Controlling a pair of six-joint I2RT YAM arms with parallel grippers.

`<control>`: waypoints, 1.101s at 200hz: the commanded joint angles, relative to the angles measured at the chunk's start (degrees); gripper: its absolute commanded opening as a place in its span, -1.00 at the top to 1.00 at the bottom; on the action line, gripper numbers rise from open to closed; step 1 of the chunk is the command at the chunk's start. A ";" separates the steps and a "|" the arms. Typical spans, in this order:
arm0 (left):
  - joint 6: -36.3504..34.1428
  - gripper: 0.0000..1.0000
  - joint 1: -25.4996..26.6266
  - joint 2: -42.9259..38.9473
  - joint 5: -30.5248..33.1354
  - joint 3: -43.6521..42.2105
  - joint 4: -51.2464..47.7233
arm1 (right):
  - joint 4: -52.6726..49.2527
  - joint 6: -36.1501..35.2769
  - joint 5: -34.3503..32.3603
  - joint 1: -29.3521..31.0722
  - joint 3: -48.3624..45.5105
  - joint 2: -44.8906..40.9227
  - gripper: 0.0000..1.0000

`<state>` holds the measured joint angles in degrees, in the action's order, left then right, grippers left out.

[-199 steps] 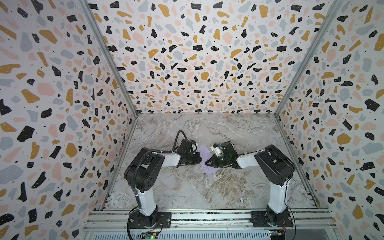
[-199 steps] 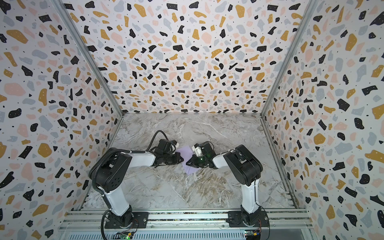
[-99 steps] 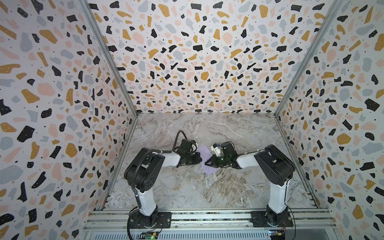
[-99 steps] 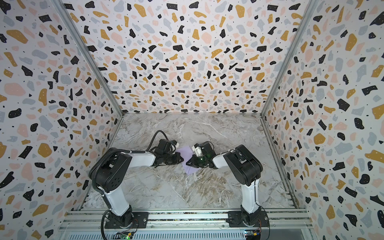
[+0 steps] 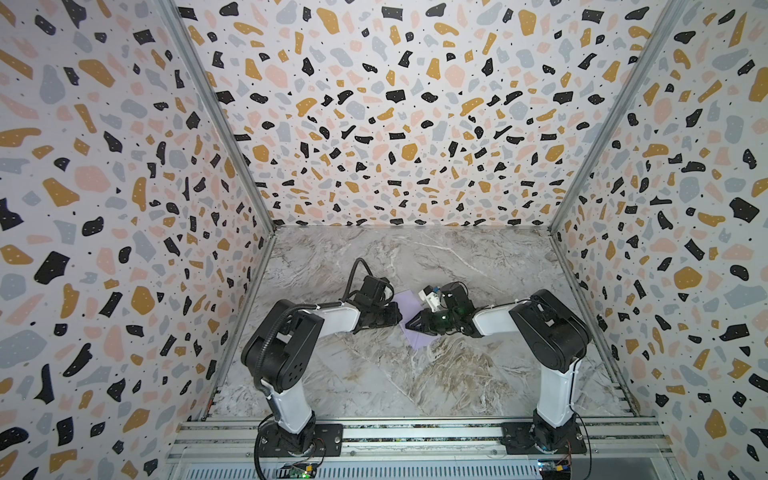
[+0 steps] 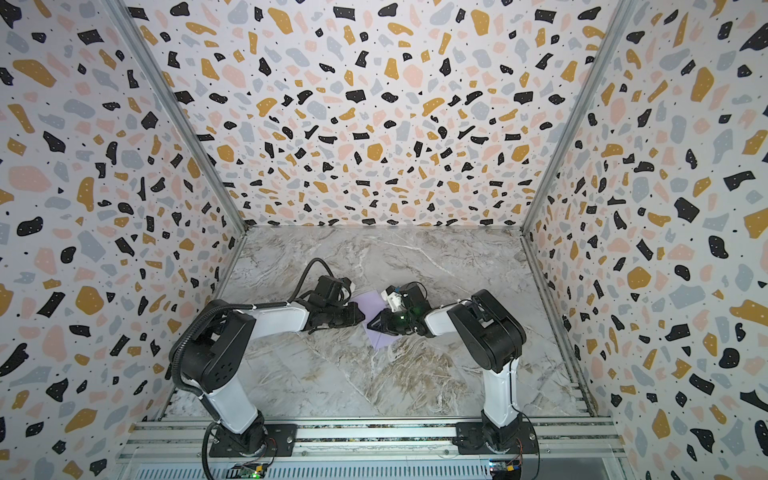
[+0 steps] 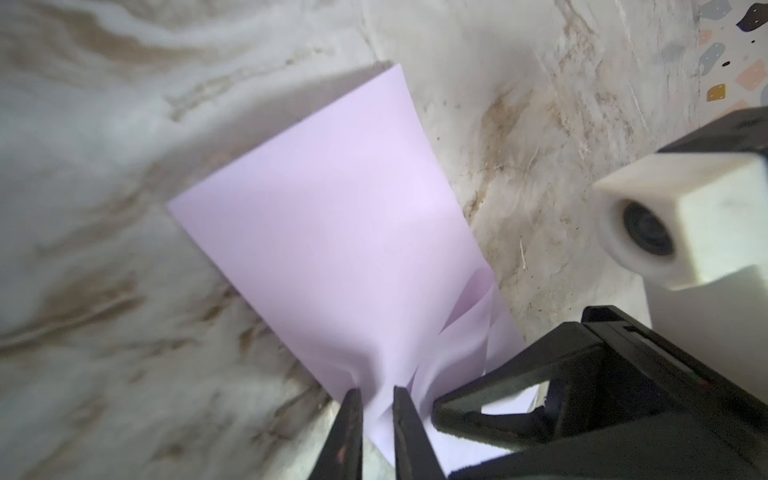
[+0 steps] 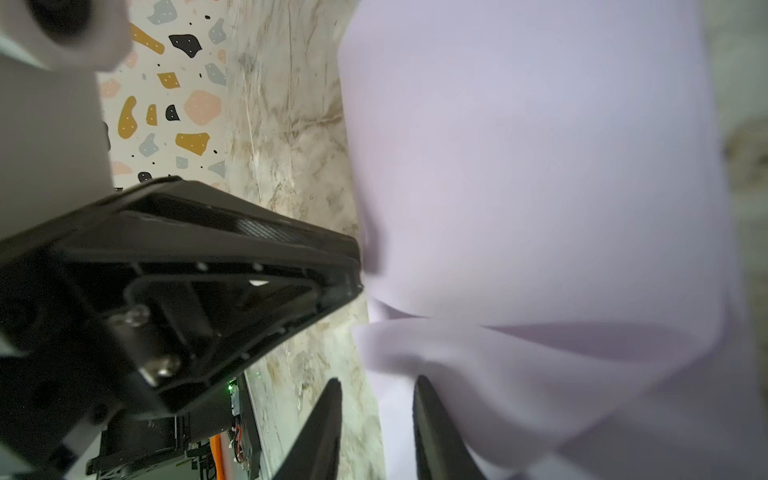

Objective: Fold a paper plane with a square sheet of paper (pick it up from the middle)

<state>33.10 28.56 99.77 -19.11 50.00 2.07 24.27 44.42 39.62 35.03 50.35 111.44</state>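
The sheet's flap [image 8: 512,372] bulges loosely at my right gripper's fingers, so my right gripper should close and press down the flap's fold [image 8: 632,396] while my left gripper steadies the sheet.
The square sheet of paper [image 5: 418,338] [image 6: 385,338], pale lilac, lies mid-table between both grippers. No paper plane shape shows. My left gripper [image 5: 400,318] [image 6: 362,319] points at its left edge. In the left wrist view the paper [image 7: 332,208] bunches into soft folds at the left gripper [image 7: 377,392]; the jaws stand a little apart with paper in the gap. My right gripper [image 5: 409,326] [image 8: 379,380] meets it tip to tip. Its jaws stand wider, open, and the paper's [image 8: 540,166] edge lies between them. Gripper heads hide the sheet's middle in both top views.
The marble table top [image 5: 374,374] is walled by speckled panels at the back [image 5: 395,124], left and right. Both arm bases stand on the aluminium rail [image 5: 415,432] at the front. The right wrist camera housing [image 7: 665,228] sits close beside the left gripper.
Both grippers' jaws have parted from shut, the right more than the left. Arms and paper stay in about the same place.
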 commanded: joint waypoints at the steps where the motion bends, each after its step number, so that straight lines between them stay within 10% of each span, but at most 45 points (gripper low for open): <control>1: 0.69 0.62 0.05 -3.40 3.80 0.80 -1.62 | -5.99 -1.26 -4.32 -0.11 -0.19 -0.08 0.34; 91: 0.21 0.91 3.89 -3.92 -0.05 -0.72 -0.27 | -8.53 -2.32 -6.16 -0.13 0.29 -0.18 0.88; 220: -3.82 1.00 6.16 3.15 6.66 1.19 -6.38 | -5.60 -3.44 -3.57 -0.56 -0.70 -3.52 0.88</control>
<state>31.64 34.48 101.89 -16.69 50.65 -0.21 20.97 42.74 36.42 35.07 50.74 111.04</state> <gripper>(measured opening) 0.047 0.057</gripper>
